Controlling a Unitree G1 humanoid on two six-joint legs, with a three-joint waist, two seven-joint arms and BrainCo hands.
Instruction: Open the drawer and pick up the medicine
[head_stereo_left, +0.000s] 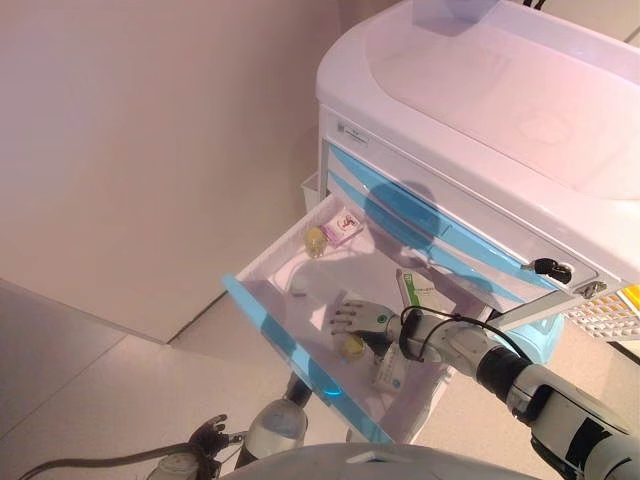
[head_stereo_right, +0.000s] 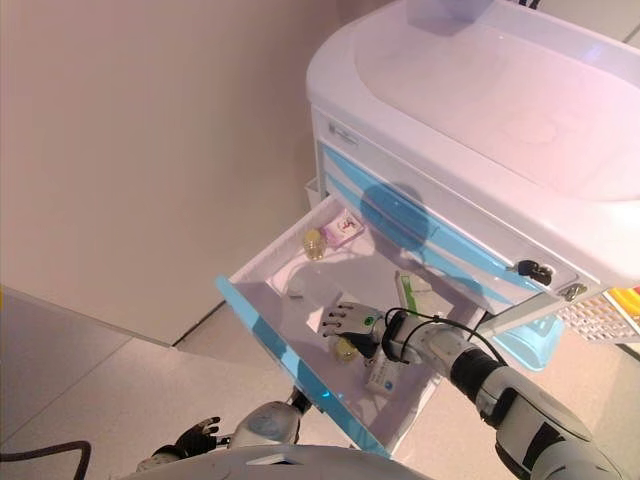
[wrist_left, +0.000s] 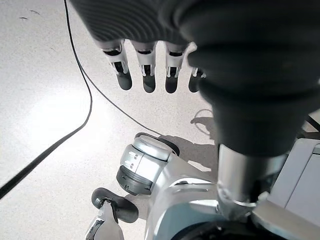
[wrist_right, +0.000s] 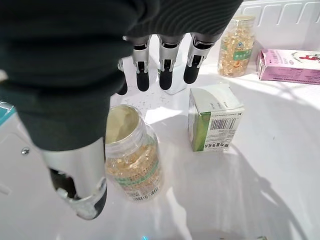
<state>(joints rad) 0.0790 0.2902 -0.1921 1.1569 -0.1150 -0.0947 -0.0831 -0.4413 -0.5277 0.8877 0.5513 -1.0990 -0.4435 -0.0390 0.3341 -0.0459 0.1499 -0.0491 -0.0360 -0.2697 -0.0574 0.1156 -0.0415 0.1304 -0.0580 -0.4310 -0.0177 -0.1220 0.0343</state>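
The jar of yellow capsules (head_stereo_left: 352, 346) will keep its load inside when the robot lifts and carries it, because a tan lid (wrist_right: 121, 124) covers the jar's whole opening.
A drawer of the cart, white inside with a blue front, stands pulled out. My right hand (head_stereo_left: 360, 317) is inside it, open, its fingers (wrist_right: 165, 65) straight over the drawer floor. A jar of yellow capsules (wrist_right: 132, 160) stands upright just under the palm, between thumb (wrist_right: 80, 190) and fingers, not gripped. Beside it stands a green-and-white box (wrist_right: 215, 122). A second capsule jar (head_stereo_left: 315, 240) and a pink box (head_stereo_left: 343, 226) lie at the drawer's back. My left hand (head_stereo_left: 210, 435) hangs open low at the lower left, over the floor.
The white medical cart (head_stereo_left: 480, 100) has further blue-fronted drawers below the top and a key in a lock (head_stereo_left: 548, 267) at its right. A small white bottle (head_stereo_left: 299, 285) and other boxes (head_stereo_left: 420, 293) lie in the drawer. A white basket (head_stereo_left: 610, 315) hangs at the cart's right side.
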